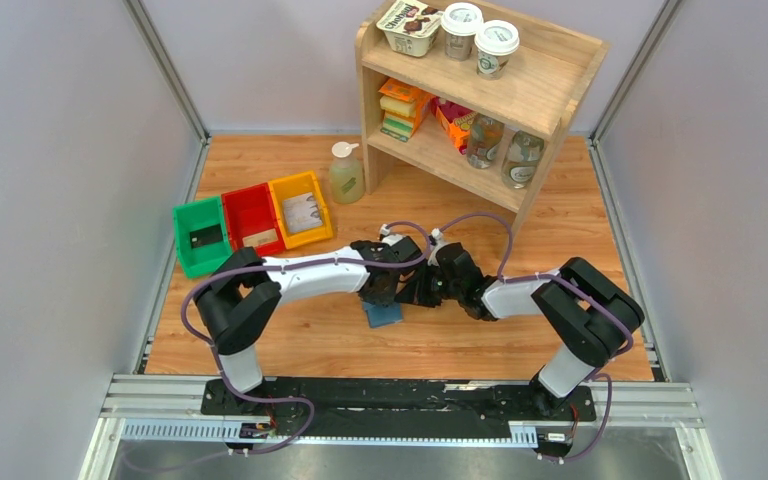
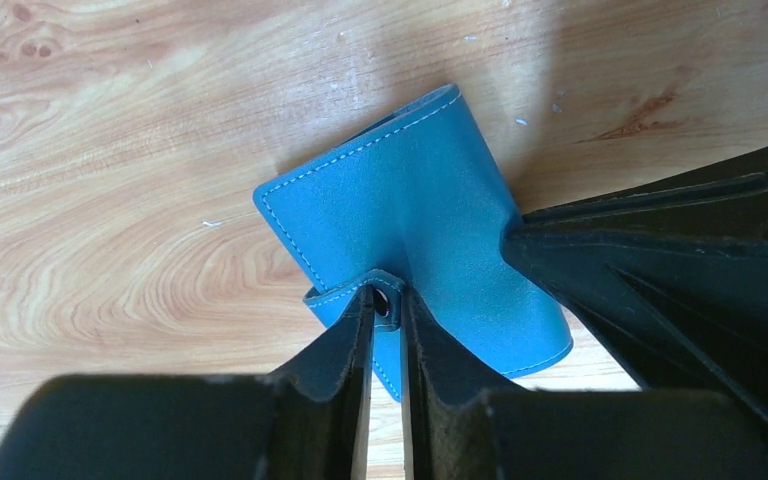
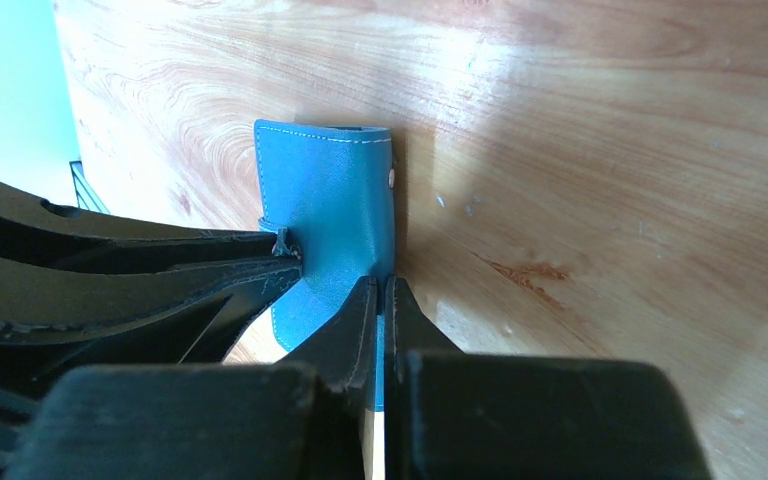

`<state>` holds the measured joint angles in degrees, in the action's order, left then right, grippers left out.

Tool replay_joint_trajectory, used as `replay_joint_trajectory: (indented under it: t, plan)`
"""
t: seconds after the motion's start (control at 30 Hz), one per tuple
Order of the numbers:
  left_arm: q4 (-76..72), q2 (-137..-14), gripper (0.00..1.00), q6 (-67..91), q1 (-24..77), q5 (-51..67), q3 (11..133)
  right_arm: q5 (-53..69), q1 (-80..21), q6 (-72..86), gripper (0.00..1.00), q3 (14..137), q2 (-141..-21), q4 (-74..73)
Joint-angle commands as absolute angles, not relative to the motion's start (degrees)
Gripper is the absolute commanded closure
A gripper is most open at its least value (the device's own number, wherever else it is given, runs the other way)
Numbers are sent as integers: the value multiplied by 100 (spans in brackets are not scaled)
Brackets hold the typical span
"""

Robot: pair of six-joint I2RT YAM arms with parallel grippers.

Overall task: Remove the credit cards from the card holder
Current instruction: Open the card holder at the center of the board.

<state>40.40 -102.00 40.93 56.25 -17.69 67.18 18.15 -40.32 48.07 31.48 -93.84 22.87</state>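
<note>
Next, I move my right gripper to the cover's free edge (image 2: 292, 243) by the snap tab and swing the cover open, because it is now only pressing on the card holder's folded side (image 3: 388, 235).
The blue card holder (image 1: 384, 314) is folded shut at the table's middle, between both grippers. In the left wrist view my left gripper (image 2: 388, 300) is shut on the snap tab of the card holder (image 2: 410, 200). In the right wrist view my right gripper (image 3: 383, 285) is shut and only pressing on the folded side of the card holder. No credit cards show at the holder; its inside is hidden. A grey-white card (image 1: 302, 212) lies in the yellow bin and a tan card (image 1: 258, 238) lies in the red bin.
Green (image 1: 186, 242), red (image 1: 240, 205) and yellow (image 1: 296, 183) bins stand in a row at the back left. A small bottle (image 1: 346, 175) stands beside a wooden shelf (image 1: 520, 95) holding cups, jars and packets at the back.
</note>
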Motion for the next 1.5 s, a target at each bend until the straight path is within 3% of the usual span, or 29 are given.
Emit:
replay_joint_trajectory:
  t: [0.0,0.47,0.53,0.63,0.73,1.03,1.47]
  plan:
    - [3841,-9863,85,4061,5634,-1898,6417,1617,-4052,4764,100,3050,-9255,2276]
    - [1698,-7506,99,4982,5028,-1240,3825,1257,-4060,4202,96,3190,-9009,1680]
    - [1391,-7322,100,5290,4992,-1222,3446,1152,-4096,4070,86,3287,-8974,1460]
    - [863,-7120,100,5720,4948,-1117,2815,854,-4183,3807,58,3524,-8860,1012]
    - [327,-7049,100,5915,4887,-932,2488,494,-4289,3508,39,3831,-8658,389]
    - [-121,-6461,100,5757,4685,-730,1969,-1553,-5483,2962,2,5272,-8630,-1764]
    - [-835,-6144,100,5686,4676,-501,1547,-2495,-6266,3559,0,6714,-10019,-3005]
